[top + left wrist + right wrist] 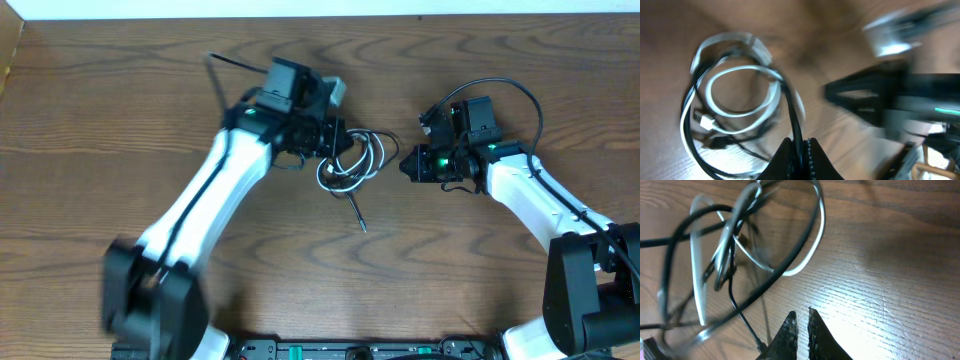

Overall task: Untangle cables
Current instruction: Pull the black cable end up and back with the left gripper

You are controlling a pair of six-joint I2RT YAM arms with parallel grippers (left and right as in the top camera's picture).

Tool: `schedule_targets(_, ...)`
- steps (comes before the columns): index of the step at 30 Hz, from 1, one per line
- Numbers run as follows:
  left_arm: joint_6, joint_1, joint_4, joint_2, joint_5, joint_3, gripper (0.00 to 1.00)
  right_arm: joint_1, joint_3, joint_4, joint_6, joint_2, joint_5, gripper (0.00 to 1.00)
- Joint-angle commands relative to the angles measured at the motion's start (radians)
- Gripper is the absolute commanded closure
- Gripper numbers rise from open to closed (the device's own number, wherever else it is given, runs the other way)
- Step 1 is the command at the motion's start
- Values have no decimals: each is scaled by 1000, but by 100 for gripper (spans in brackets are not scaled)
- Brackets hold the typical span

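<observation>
My right gripper should take hold of the tangle's facing side (381,152) and pull in the opposite direction, because the black cable in my left gripper runs into the white cable's loops (352,163).
The black cable (356,213) and the white cable (345,180) lie tangled in small loops at the table's middle. My left gripper (337,140) is at the tangle's upper left. In the left wrist view its jaws (799,143) are shut on the black cable (791,102), which runs up into the white cable's loops (720,75). My right gripper (408,165) is just right of the tangle. In the right wrist view its jaws (801,318) are shut and empty above bare wood, near the white loop (810,250) and the black cable (670,245).
The table is brown wood (100,120), with a white strip along its far edge (300,8). Thick black wires (225,65) arch over the right arm (520,95) and trail behind the left arm. The right gripper shows blurred in the left wrist view (855,95).
</observation>
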Motion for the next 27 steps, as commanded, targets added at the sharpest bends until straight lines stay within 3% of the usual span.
schedule_targets(1, 5, 2, 6, -170, 45, 53, 93, -5, 9, 0, 10, -24, 7, 94)
schedule_targets(8, 6, 4, 4, -296, 32, 53, 93, -16, 9, 95, 10, -64, -124, 98)
schedule_targets(17, -65, 32, 96, -301, 23, 53, 93, -30, 9, 78, 32, -232, -136, 83)
schedule_targets(27, -185, 34, 232, -325, 24, 53, 92, 17, 9, 62, -10, -221, -124, 78)
